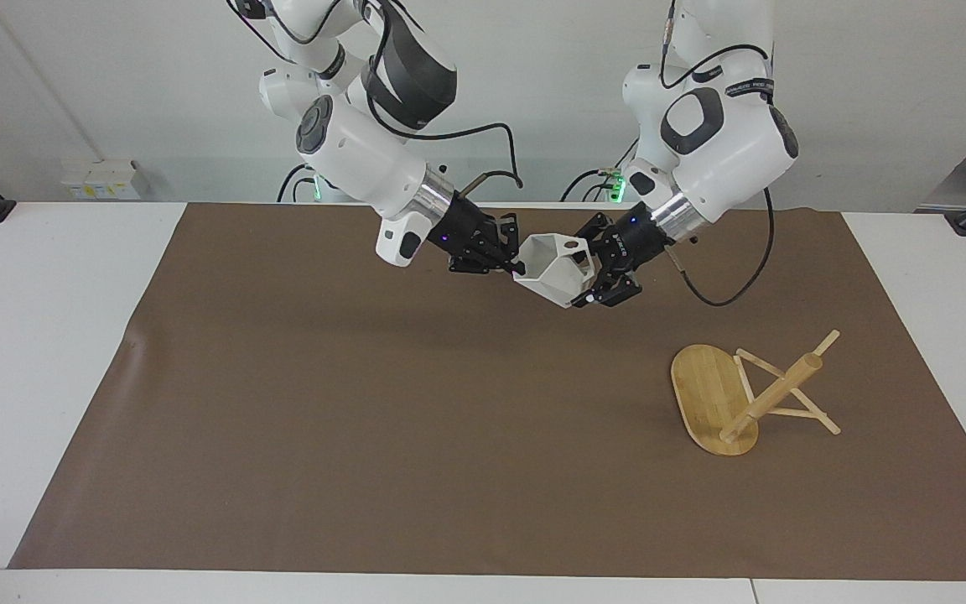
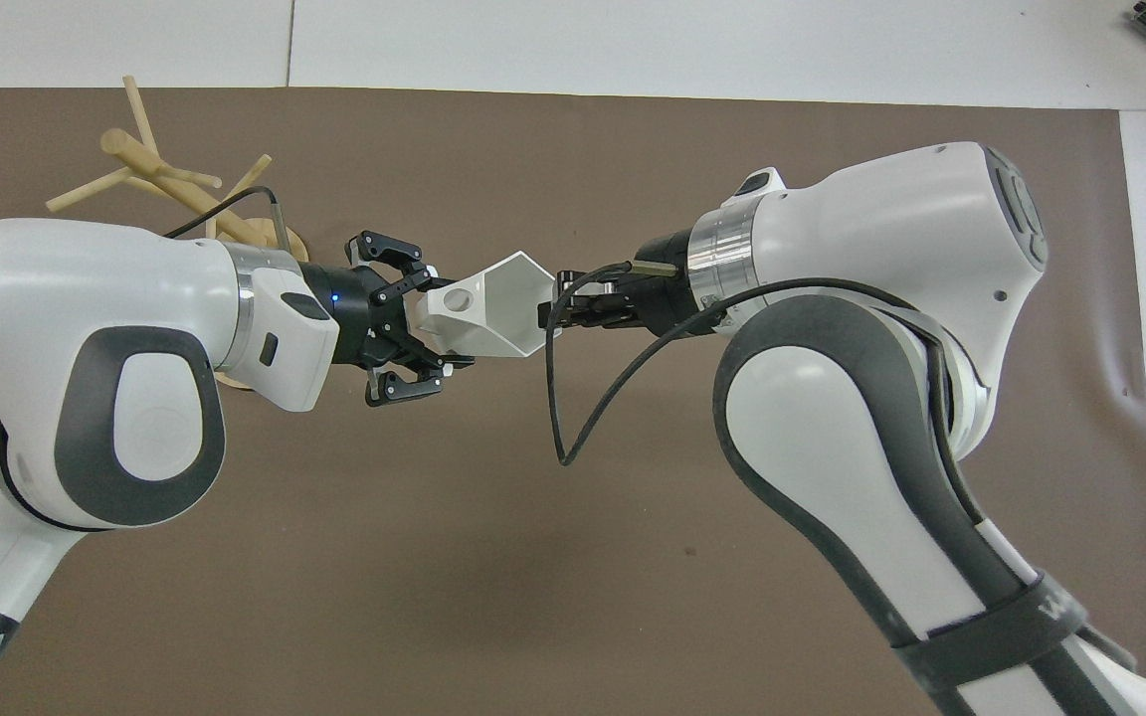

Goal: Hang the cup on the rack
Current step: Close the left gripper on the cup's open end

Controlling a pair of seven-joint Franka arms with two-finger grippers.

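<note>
The robot's left gripper is on the cup's handle end (image 2: 457, 300), so the right gripper should open and move back from the cup's rim (image 2: 536, 284) before the left gripper gets near the rack.
The white faceted cup (image 1: 554, 268) hangs in the air between both grippers, over the part of the brown mat nearest the robots. Its rim faces the right arm and its pierced handle faces the left arm. It also shows in the overhead view (image 2: 493, 313). My right gripper (image 1: 518, 267) (image 2: 545, 308) is shut on the cup's rim. My left gripper (image 1: 590, 277) (image 2: 434, 323) is closed around the cup's handle end. The bamboo rack (image 1: 772, 390) (image 2: 150, 164) stands on its oval base (image 1: 701, 394) toward the left arm's end of the table, apart from both grippers.
The brown mat (image 1: 366, 419) covers most of the white table (image 1: 30, 335). A black cable (image 2: 573, 418) loops down from the right wrist. A small white box (image 1: 101, 179) sits off the mat at the right arm's end.
</note>
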